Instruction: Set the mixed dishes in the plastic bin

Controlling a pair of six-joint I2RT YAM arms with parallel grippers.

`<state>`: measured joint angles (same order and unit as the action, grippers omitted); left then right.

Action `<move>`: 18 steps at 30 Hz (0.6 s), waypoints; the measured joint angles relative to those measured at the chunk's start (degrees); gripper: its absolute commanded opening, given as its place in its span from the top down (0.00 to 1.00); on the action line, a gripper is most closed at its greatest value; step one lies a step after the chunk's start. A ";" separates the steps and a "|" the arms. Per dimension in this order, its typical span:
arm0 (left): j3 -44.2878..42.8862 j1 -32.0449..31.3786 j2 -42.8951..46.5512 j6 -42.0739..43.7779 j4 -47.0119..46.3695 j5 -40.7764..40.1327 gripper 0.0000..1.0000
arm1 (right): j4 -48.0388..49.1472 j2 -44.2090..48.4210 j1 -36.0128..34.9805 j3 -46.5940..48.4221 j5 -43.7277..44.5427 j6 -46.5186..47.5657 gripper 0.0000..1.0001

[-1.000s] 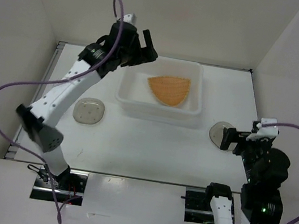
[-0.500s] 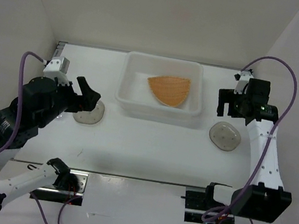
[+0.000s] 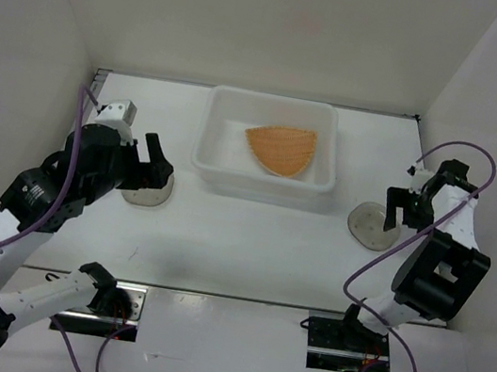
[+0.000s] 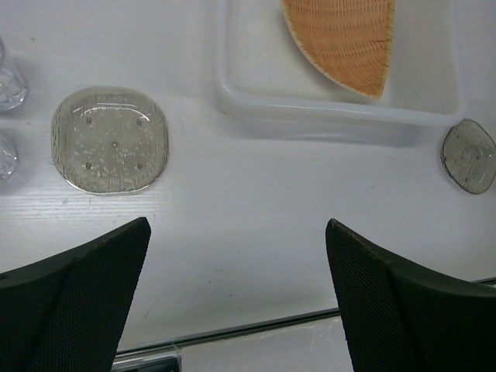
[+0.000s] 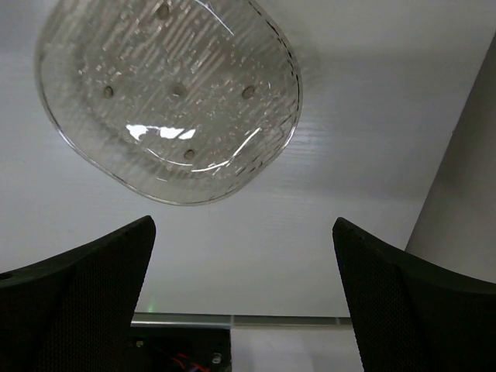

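The tabletop shows through the grey-brown saucer (image 5: 174, 97) (image 3: 372, 227). I therefore expect the saucer to look orange-brown when I bring it onto the orange woven tray.
The white plastic bin (image 3: 207, 162) stands at the back middle with the orange woven tray (image 3: 280, 148) lying inside it. One grey-brown saucer (image 3: 140, 195) lies left of the bin, another (image 3: 368, 225) right of it. My left gripper (image 3: 157, 171) is open and empty, hovering over the left saucer's near side; its wrist view shows that saucer (image 4: 111, 139), the bin (image 4: 333, 116), the tray (image 4: 341, 39) and two clear tumblers (image 4: 8, 77) at the left edge. My right gripper (image 3: 403, 217) is open and empty just beside the right saucer (image 5: 170, 93). Both wrist views (image 4: 236, 223) (image 5: 244, 222) show wide gaps.
White enclosure walls close in the table on the left, back and right; the right wall (image 5: 465, 155) is close to my right gripper. The table's front edge with a metal strip (image 4: 256, 329) lies below the left fingers. The far saucer (image 4: 469, 155) shows right of the bin.
My left gripper came from the bin's back left corner down to the left saucer. My right arm came down beside the right saucer. The dishes have not moved.
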<state>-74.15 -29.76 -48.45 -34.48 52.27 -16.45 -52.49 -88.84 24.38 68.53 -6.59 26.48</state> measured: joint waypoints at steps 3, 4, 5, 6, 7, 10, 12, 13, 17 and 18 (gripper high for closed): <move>0.31 0.00 -0.33 -0.24 -0.07 0.31 0.00 | 1.22 -1.79 2.16 -1.97 -0.09 2.71 0.00; 0.44 0.00 -0.33 -0.37 -0.11 0.52 0.00 | 1.81 -2.51 2.78 -2.56 -0.11 3.50 0.00; 0.57 0.00 -0.33 -0.46 -0.17 0.74 0.00 | 2.12 -3.34 3.45 -2.80 -0.28 4.28 0.00; 0.68 0.00 -0.33 -0.57 -0.22 0.94 0.00 | 2.58 -4.15 3.96 -2.95 -0.46 4.90 0.00; 0.76 0.00 -0.33 -0.76 -0.20 1.14 0.00 | 2.97 -5.09 4.33 -2.99 -0.85 5.55 0.00; 1.31 0.00 -0.20 -1.84 0.07 1.57 0.00 | 4.46 -8.66 5.09 -2.97 -2.19 6.95 0.00; 1.40 0.00 -0.17 -2.08 0.63 1.75 0.00 | 5.22 -12.00 5.35 -2.89 -3.52 7.56 0.00; 1.40 0.00 -0.15 -2.27 0.92 1.77 0.00 | 5.53 -13.79 5.42 -2.86 -4.15 7.74 0.00; 1.40 0.00 0.33 -3.61 2.40 1.81 0.00 | 5.33 -16.50 5.79 -0.46 -5.53 8.46 0.09; 1.40 0.00 0.59 -3.91 2.73 1.81 0.00 | 5.31 -16.79 5.90 -0.17 -5.60 8.63 0.16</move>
<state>-72.75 -29.76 -47.86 -38.39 55.00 -14.63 -47.18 -105.62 30.28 68.36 -12.19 35.11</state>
